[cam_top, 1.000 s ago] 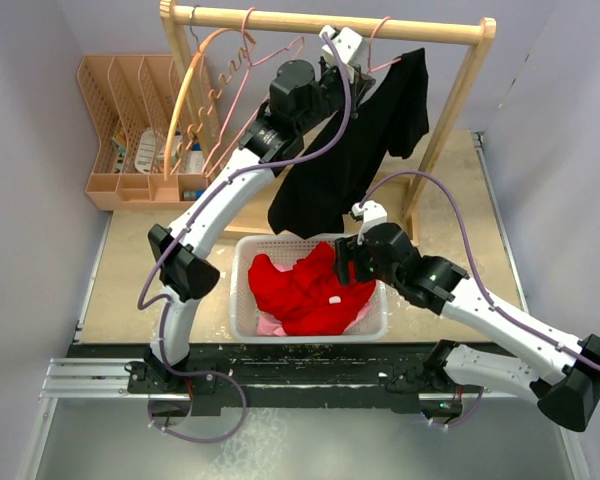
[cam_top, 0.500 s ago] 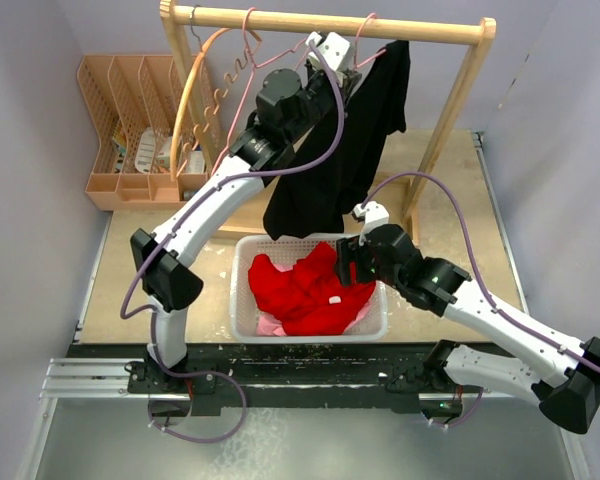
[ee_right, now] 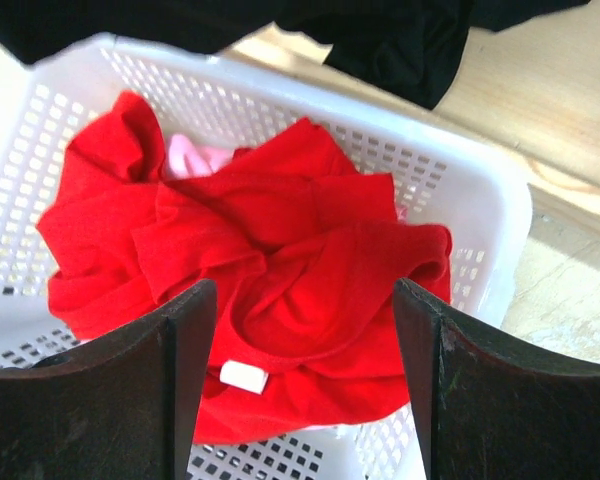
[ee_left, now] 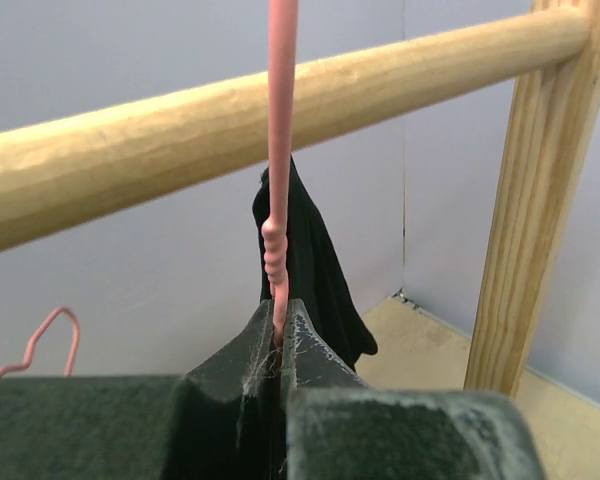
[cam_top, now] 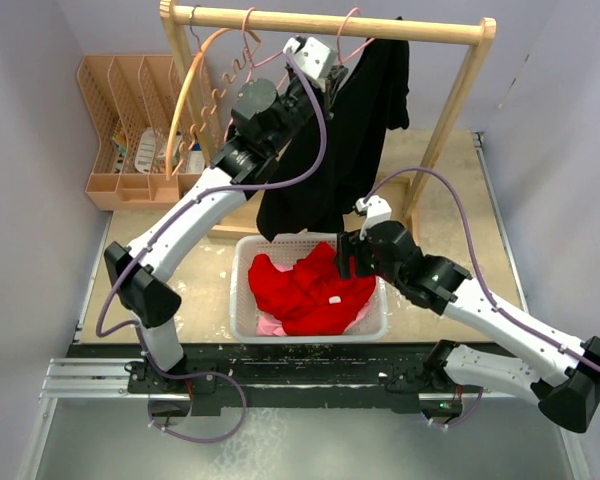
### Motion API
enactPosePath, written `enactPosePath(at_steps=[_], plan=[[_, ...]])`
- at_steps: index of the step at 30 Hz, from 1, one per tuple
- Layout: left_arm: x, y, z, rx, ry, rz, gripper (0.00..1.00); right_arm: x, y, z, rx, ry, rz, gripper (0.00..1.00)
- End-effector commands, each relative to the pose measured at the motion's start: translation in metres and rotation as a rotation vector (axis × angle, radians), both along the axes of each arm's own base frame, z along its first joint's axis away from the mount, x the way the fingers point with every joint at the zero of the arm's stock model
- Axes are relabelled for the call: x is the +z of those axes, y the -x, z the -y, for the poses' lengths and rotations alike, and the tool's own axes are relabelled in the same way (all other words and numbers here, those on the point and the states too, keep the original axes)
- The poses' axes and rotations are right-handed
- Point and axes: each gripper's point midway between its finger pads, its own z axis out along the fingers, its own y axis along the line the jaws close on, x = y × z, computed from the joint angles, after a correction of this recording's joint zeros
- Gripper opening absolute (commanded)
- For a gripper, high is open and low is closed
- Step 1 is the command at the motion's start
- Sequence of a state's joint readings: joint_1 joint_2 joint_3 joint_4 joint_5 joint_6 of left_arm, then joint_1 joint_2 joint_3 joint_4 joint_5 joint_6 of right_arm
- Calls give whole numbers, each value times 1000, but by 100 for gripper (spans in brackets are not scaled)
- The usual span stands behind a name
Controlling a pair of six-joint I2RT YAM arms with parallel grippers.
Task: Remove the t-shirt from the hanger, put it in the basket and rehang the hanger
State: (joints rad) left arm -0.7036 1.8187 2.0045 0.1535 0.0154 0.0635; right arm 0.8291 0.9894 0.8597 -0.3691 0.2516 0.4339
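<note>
My left gripper is clamping the pink hanger's neck (ee_left: pixel 276 250). My open right gripper should keep moving up to the black t-shirt's exposed shoulder (cam_top: pixel 387 57) and close there.
A black t-shirt (cam_top: pixel 345 130) hangs on a pink hanger (cam_top: pixel 350 28) hooked over the wooden rail (cam_top: pixel 330 22). My left gripper (cam_top: pixel 325 78) is shut on the hanger's neck just under the rail; in the left wrist view its fingertips (ee_left: pixel 280 325) clamp the pink hanger wire (ee_left: pixel 280 150), with black t-shirt cloth (ee_left: pixel 315 270) behind. My right gripper (cam_top: pixel 345 258) is open and empty above the white basket (cam_top: pixel 242 300); its wrist view (ee_right: pixel 305 330) looks down on a red garment (ee_right: pixel 270 260), with the black shirt's hem (ee_right: pixel 380 40) at the top.
Empty pink and orange hangers (cam_top: pixel 220 70) hang at the rail's left end. A peach organiser tray (cam_top: pixel 130 130) stands at the back left. The rack's right post (cam_top: pixel 450 110) stands close to the shirt. The basket holds red and pink clothes.
My left arm has slid the hanger and the black shirt leftwards along the rail, and the shirt now hangs narrower. My right arm has hardly moved.
</note>
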Motion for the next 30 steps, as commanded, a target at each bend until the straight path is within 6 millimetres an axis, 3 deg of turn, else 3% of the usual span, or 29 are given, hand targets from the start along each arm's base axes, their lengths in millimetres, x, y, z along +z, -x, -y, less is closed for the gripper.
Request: enactPosePath(at_steps=[1, 4, 11, 16, 22, 30], plan=[[63, 40, -40, 41, 84, 163, 0, 61, -26, -5, -75, -88, 151, 73], [53, 47, -48, 49, 64, 151, 0, 100, -37, -8, -98, -138, 235, 73], [44, 77, -72, 40, 54, 141, 0, 178, -66, 9, -266, -201, 438, 83], [27, 96, -86, 24, 69, 98, 0, 223, -80, 8, -318, -300, 536, 84], [0, 109, -96, 11, 109, 39, 0, 240, -112, 5, -246, -456, 567, 84], [-16, 109, -95, 0, 128, -2, 0, 261, -113, -10, -128, -566, 650, 83]])
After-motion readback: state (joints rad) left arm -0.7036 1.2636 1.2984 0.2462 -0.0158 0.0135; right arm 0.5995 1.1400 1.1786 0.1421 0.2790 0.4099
